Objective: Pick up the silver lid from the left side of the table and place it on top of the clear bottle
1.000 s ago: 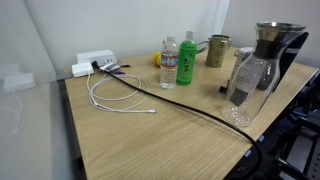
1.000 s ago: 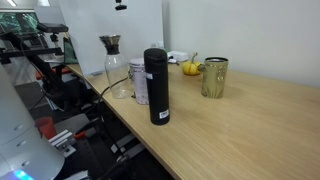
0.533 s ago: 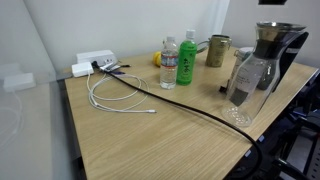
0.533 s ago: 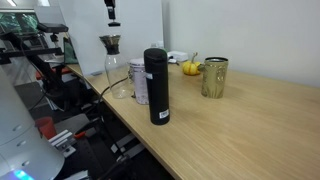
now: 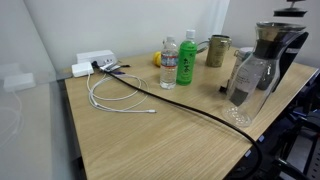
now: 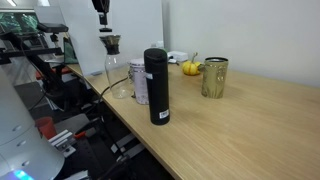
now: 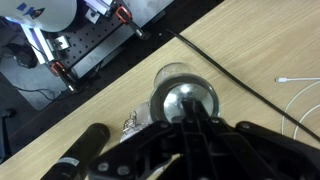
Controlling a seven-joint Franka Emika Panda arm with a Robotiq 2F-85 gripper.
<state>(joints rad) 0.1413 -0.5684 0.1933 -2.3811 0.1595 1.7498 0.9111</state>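
Note:
The glass carafe is tilted under my gripper with its top (image 6: pixel 111 43) toward the edge of the table. Next, I ease outward over the table until the carafe (image 6: pixel 121 78) stands straight up before I lift away.
The clear bottle (image 5: pixel 168 62) stands upright at the back of the table beside a taller green bottle (image 5: pixel 186 60). In an exterior view it is mostly hidden behind a black flask (image 6: pixel 156 85). A tiny silvery thing that looks like the silver lid (image 7: pixel 130 122) hangs in my gripper above the glass carafe (image 7: pixel 182 95); it also shows in an exterior view (image 5: pixel 222 88). My gripper (image 7: pixel 192 112) hangs just above the carafe (image 6: pixel 113 60) with its fingers together and the silver lid in them. It shows in both exterior views (image 6: pixel 102 20) (image 5: pixel 292 6).
A metal mug (image 5: pixel 217 50) and a yellow fruit (image 6: pixel 189 68) stand at the back. A black cable (image 5: pixel 190 105) crosses the table. A white cable (image 5: pixel 115 98) and a white power strip (image 5: pixel 95 62) lie at one end. The table edge runs beside the carafe.
My gripper has come lower and moved sideways until it hangs over the carafe. It now shows at the top edge of both exterior views. Nothing on the table has moved.

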